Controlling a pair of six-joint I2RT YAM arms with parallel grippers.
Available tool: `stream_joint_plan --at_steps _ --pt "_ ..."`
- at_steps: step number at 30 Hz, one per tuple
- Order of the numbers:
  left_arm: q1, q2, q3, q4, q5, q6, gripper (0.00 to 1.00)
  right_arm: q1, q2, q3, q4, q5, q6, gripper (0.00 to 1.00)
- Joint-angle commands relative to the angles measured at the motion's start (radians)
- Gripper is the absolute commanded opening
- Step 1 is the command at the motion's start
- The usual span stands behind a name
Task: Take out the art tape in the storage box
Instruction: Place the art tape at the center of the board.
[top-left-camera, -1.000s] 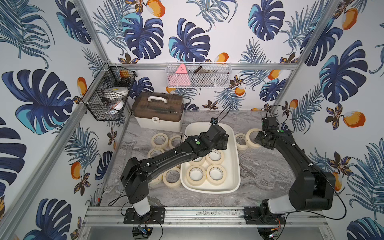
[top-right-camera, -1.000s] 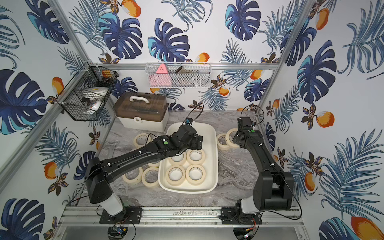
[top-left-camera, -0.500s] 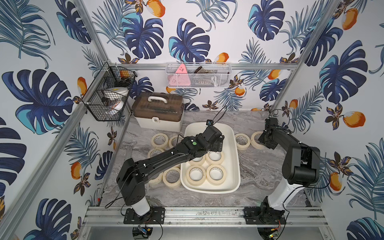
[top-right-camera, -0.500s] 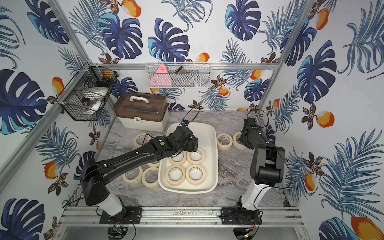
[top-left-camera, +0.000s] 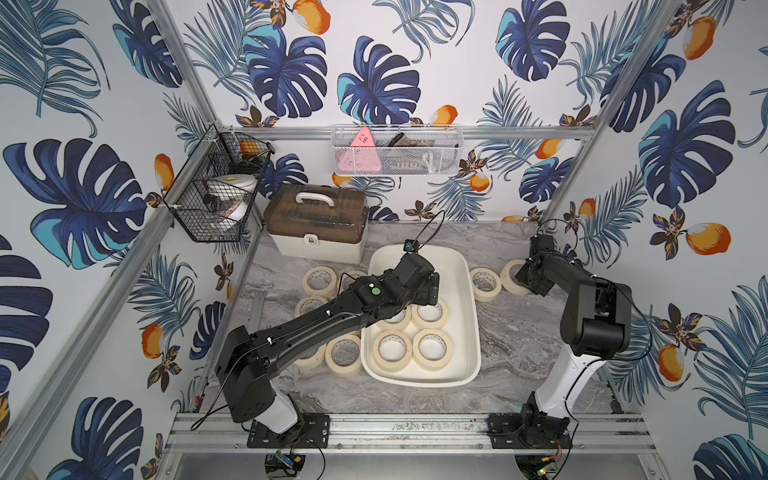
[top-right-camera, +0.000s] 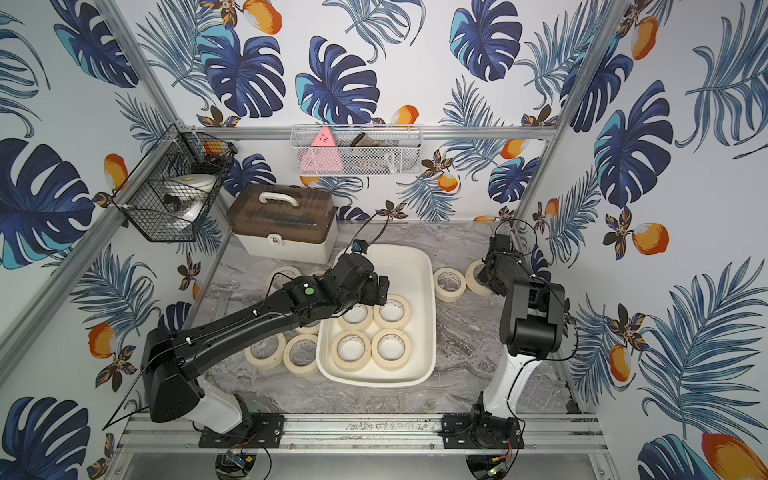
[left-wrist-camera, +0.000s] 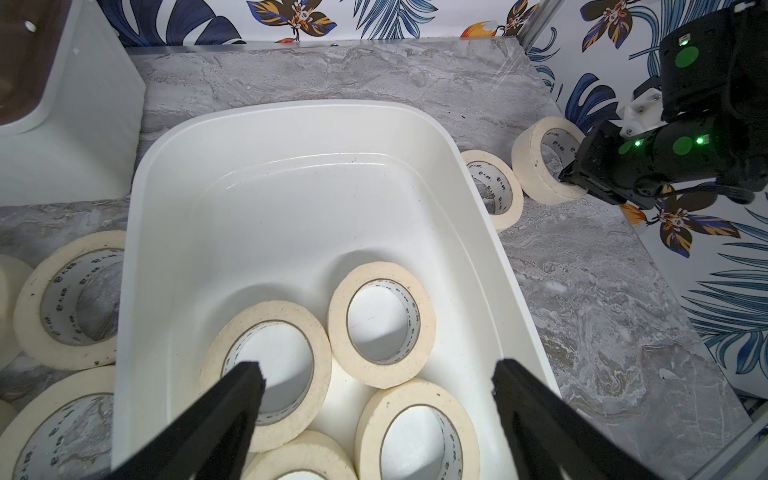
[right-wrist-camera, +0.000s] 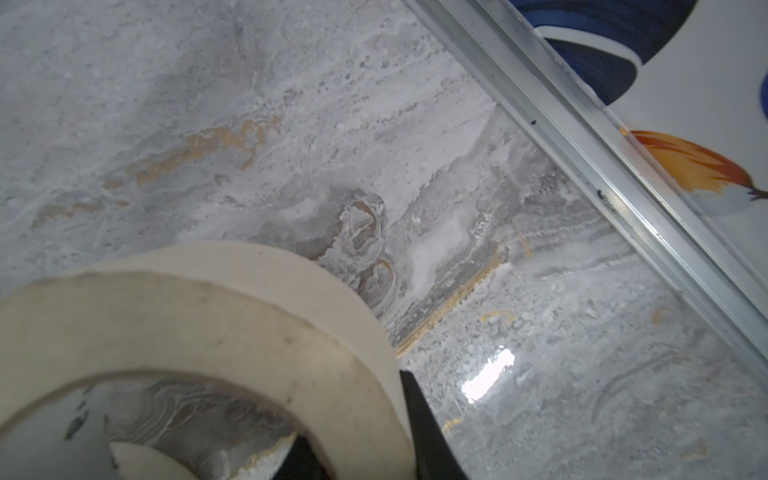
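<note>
My left gripper should continue to go down to one tape roll's rim, which has an open hole on one side and a gap to the box's side (left-wrist-camera: 182, 345) on the other, and close on that rim (left-wrist-camera: 216, 353).
The storage box (top-left-camera: 474, 320) (top-right-camera: 432, 320) is an off-white tub in the middle of the table, with several cream art tape rolls (top-left-camera: 430, 361) (top-right-camera: 391, 362) lying flat in its near half. My left gripper (top-left-camera: 434, 291) (top-right-camera: 380, 291) (left-wrist-camera: 376, 368) hangs open over those rolls (left-wrist-camera: 380, 270), its fingers wide apart and holding nothing. By the right wall, my right gripper (top-left-camera: 524, 282) (top-right-camera: 484, 282) (right-wrist-camera: 357, 424) is shut on the rim of one roll (top-left-camera: 510, 276) (left-wrist-camera: 536, 166) (right-wrist-camera: 208, 299). That roll is tilted up on edge, low over the table. Another roll (top-left-camera: 484, 291) (left-wrist-camera: 505, 195) lies between it and the box.
Several more rolls (top-left-camera: 319, 270) (top-right-camera: 301, 365) lie on the table left of the box. A white case with a brown lid (top-left-camera: 316, 224) stands at the back left. A black wire basket (top-left-camera: 216, 195) and a white mesh basket (top-left-camera: 395, 151) hang on the frame. A metal rail (right-wrist-camera: 582, 137) edges the right wall.
The right arm has reached down, lowering its gripper and roll by the right wall. The left gripper has drifted slightly left over the box.
</note>
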Motion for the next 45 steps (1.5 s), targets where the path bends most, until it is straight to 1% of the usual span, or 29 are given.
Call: stream_joint_plan --at_steps 1,4,8,12,15,20,25,34,36,39,41,45 --pt "0.006 -0.013 -0.011 -0.006 -0.011 -0.009 0.94 0.000 0.005 -0.011 0.018 -0.007 0.004 0.00" --pt "0.006 -0.015 -0.015 -0.004 -0.010 -0.012 0.94 -0.003 0.000 -0.025 0.027 0.001 0.010 0.00" --pt "0.006 -0.011 -0.013 -0.003 0.000 -0.014 0.94 -0.008 -0.024 -0.027 0.023 -0.040 0.008 0.00" --pt "0.006 -0.010 -0.012 -0.003 0.002 -0.016 0.94 -0.008 -0.089 -0.053 0.029 -0.077 -0.004 0.00" --pt "0.005 -0.014 -0.018 0.000 0.002 -0.019 0.94 -0.013 -0.111 -0.056 0.022 -0.061 -0.015 0.00" --pt "0.006 -0.016 -0.019 -0.003 0.003 -0.019 0.94 -0.036 -0.103 -0.051 0.011 -0.060 -0.010 0.00" --pt "0.005 -0.018 -0.021 -0.006 0.001 -0.017 0.94 -0.038 -0.053 -0.041 0.017 -0.048 -0.004 0.00" --pt "0.007 -0.036 -0.036 -0.012 -0.015 -0.015 0.94 -0.028 0.022 -0.019 0.025 -0.082 -0.002 0.00" --pt "0.007 -0.035 -0.034 -0.015 -0.015 -0.017 0.94 -0.025 0.030 -0.016 0.026 -0.085 -0.004 0.11" --pt "0.007 -0.035 -0.034 -0.015 -0.013 -0.019 0.94 -0.023 0.031 -0.016 0.022 -0.090 -0.002 0.30" --pt "0.007 -0.037 -0.036 -0.017 -0.012 -0.020 0.94 -0.023 0.029 -0.012 0.018 -0.097 -0.002 0.33" --pt "0.007 -0.044 -0.040 -0.024 -0.009 -0.020 0.94 -0.023 -0.002 -0.006 -0.007 -0.103 -0.004 0.46"
